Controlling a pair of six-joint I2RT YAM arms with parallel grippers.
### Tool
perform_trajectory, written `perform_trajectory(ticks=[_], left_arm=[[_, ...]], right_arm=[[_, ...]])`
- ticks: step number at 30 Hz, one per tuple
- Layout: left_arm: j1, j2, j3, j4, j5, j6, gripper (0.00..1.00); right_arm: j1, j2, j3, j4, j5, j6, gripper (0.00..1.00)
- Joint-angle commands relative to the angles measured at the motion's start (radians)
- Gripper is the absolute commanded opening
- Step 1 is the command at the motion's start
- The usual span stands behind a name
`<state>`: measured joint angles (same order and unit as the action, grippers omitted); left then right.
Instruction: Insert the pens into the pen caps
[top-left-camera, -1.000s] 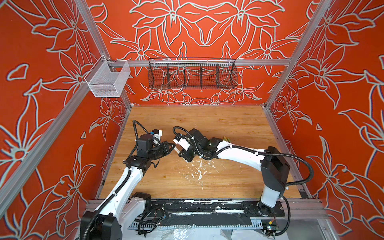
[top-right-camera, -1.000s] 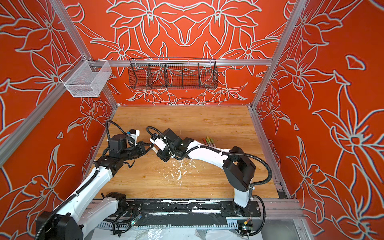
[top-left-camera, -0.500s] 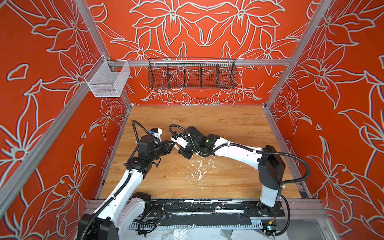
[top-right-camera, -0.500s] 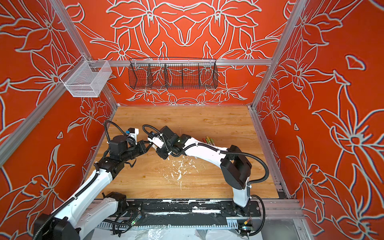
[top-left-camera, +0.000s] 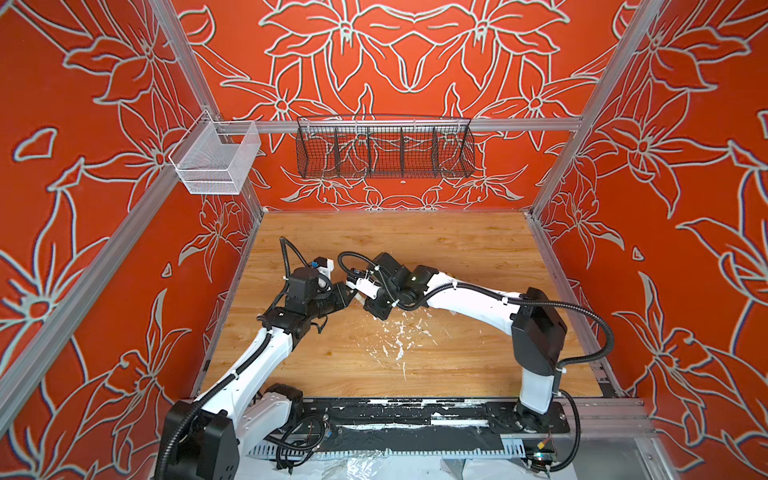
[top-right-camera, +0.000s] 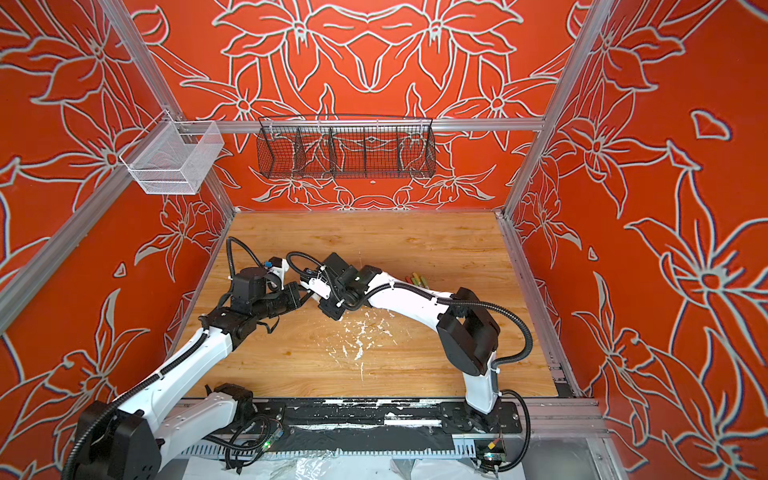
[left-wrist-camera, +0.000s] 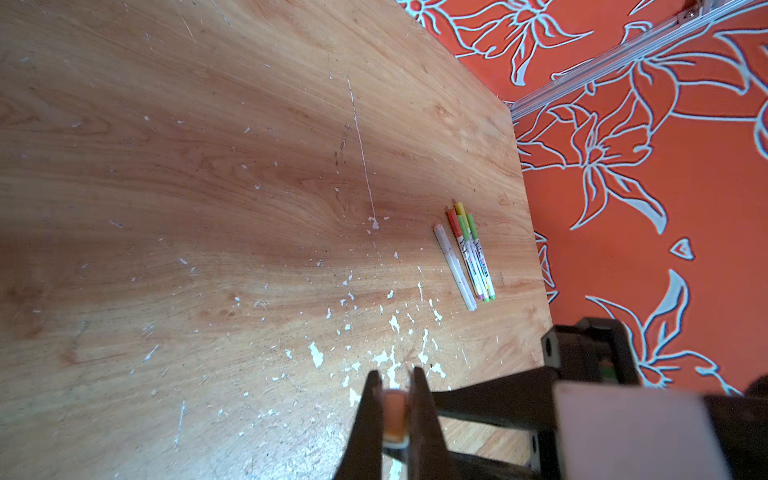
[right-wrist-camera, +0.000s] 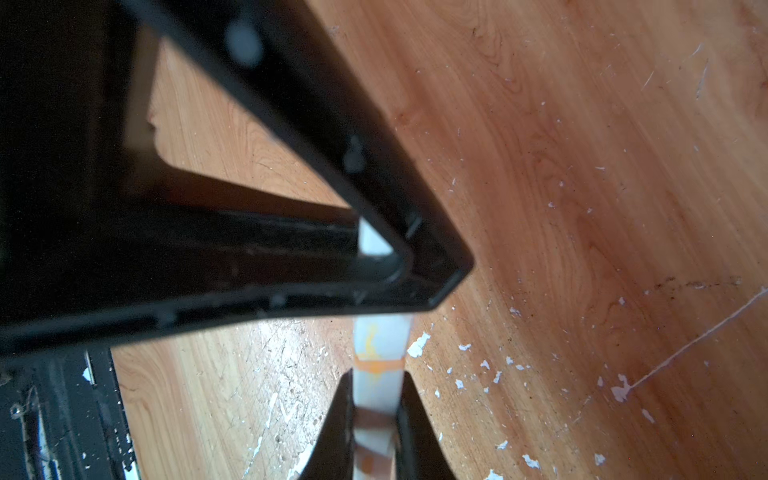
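The orange pen cap (left-wrist-camera: 394, 417) is deep between my left gripper's fingers, so I should pull the pen (right-wrist-camera: 380, 342) back, put the cap down and grip it by its end.
My left gripper (left-wrist-camera: 395, 374) is shut on a short orange pen cap (left-wrist-camera: 393, 409), pinched between its dark fingers. A white pen (right-wrist-camera: 380, 336) with orange marks sticks out of my right gripper (right-wrist-camera: 376, 376), which is shut on its barrel. The pen's front end runs in behind the left gripper's black finger frame (right-wrist-camera: 291, 266), where its tip is hidden. In both top views the left gripper (top-left-camera: 347, 297) and the right gripper (top-left-camera: 365, 300) meet tip to tip above the table's left middle. Several capped pens (left-wrist-camera: 469, 257) lie side by side near the right wall (top-right-camera: 417, 279).
White paint flecks (top-left-camera: 397, 336) speckle the wooden table (top-left-camera: 457, 365) just in front of the grippers. A black wire basket (top-left-camera: 384, 147) hangs on the back rail and a white mesh bin (top-left-camera: 214, 160) on the left rail. Red flowered walls (top-left-camera: 665, 208) close in three sides.
The two grippers have drawn together, the left one moving right and the right one left, until their tips meet. Both grips have stayed shut.
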<state>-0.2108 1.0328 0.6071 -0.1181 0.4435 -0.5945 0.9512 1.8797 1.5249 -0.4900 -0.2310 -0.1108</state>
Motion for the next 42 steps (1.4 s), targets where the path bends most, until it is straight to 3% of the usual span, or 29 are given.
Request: perform_trajectory(ticks=[1,2,6,13,18,24,31,36,42], left_arm=[[-0.05,0.021,-0.03,-0.204,0.11,0.033,0.0],[-0.042,0.015,-0.03,-0.198,0.114,0.027,0.0],[0.014,-0.016,-0.033,-0.137,0.152,-0.001,0.22],[0.226,-0.13,-0.004,-0.172,0.209,0.014,0.67],[0.286,-0.173,-0.004,-0.192,0.219,0.012,0.87],[0.291,-0.187,-0.012,-0.213,0.21,0.017,0.96],[0.293,-0.18,-0.009,-0.27,0.155,0.024,0.97],[0.291,-0.11,-0.024,-0.262,0.181,0.01,0.94],[0.182,-0.085,-0.11,-0.173,0.145,-0.056,0.94]], right_arm=[[0.038,-0.088,0.077,0.309,-0.128,-0.062,0.0],[0.038,-0.095,0.059,0.3,-0.124,-0.058,0.0],[0.037,-0.123,-0.01,0.233,-0.097,-0.046,0.0],[0.018,-0.188,-0.15,0.11,0.0,-0.011,0.0],[-0.007,-0.221,-0.207,0.019,0.047,0.01,0.0],[-0.05,-0.248,-0.251,-0.02,0.082,0.042,0.0],[-0.113,-0.23,-0.257,-0.081,0.073,0.063,0.0],[-0.115,-0.228,-0.264,-0.097,0.061,0.068,0.0],[-0.118,-0.186,-0.257,-0.165,-0.051,0.058,0.0]])
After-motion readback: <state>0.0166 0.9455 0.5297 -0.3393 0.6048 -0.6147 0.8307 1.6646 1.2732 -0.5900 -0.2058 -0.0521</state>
